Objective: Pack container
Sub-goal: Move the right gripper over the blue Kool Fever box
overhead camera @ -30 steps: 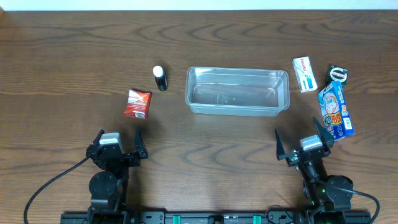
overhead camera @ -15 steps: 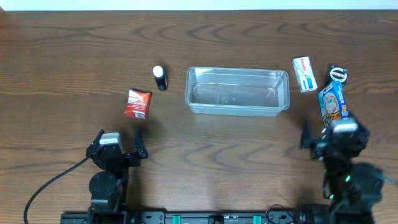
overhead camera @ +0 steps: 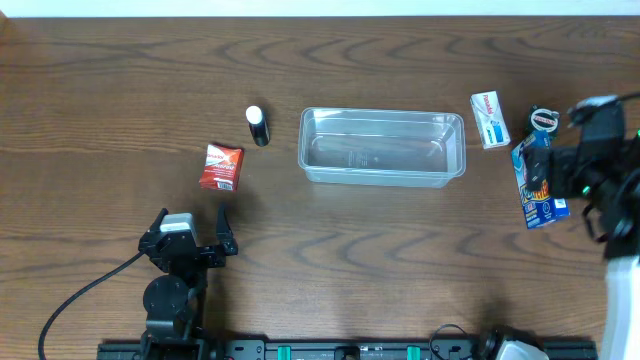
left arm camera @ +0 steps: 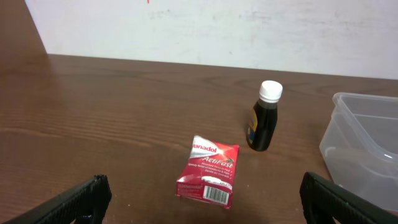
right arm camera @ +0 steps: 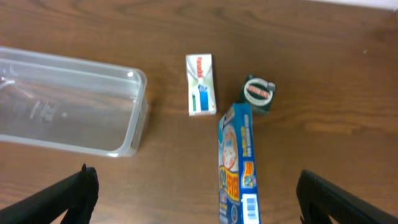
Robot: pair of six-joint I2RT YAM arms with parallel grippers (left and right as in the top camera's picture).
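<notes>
My right gripper's open fingers are across the blue box's narrow width (right arm camera: pixel 237 165). I should now go down until they are on either side of its upper edge (right arm camera: pixel 247 146), and then close them.
The clear plastic container (overhead camera: pixel 381 147) stands empty mid-table; its corner shows in the left wrist view (left arm camera: pixel 365 146) and its right end in the right wrist view (right arm camera: pixel 68 99). My left gripper (left arm camera: pixel 205 190) rests open near the front edge, with a red Panadol packet (left arm camera: pixel 208 170) just ahead of it and a dark bottle with a white cap (left arm camera: pixel 263 116) beyond. My right gripper (right arm camera: pixel 200 190) hangs open, raised above a blue box (right arm camera: pixel 238 168) that stands on its edge right of the container. Neither gripper holds anything.
A small white box (right arm camera: pixel 201 84) and a square dark-green box with a round white ring on top (right arm camera: pixel 257 95) lie beyond the blue box at the far right. In the overhead view the red packet (overhead camera: pixel 220 166) and bottle (overhead camera: pixel 258 126) lie left of the container. A pale wall borders the table's far edge.
The right arm has lifted off its resting place at the front edge and swung out to the right, over the blue box. The left arm has stayed still.
</notes>
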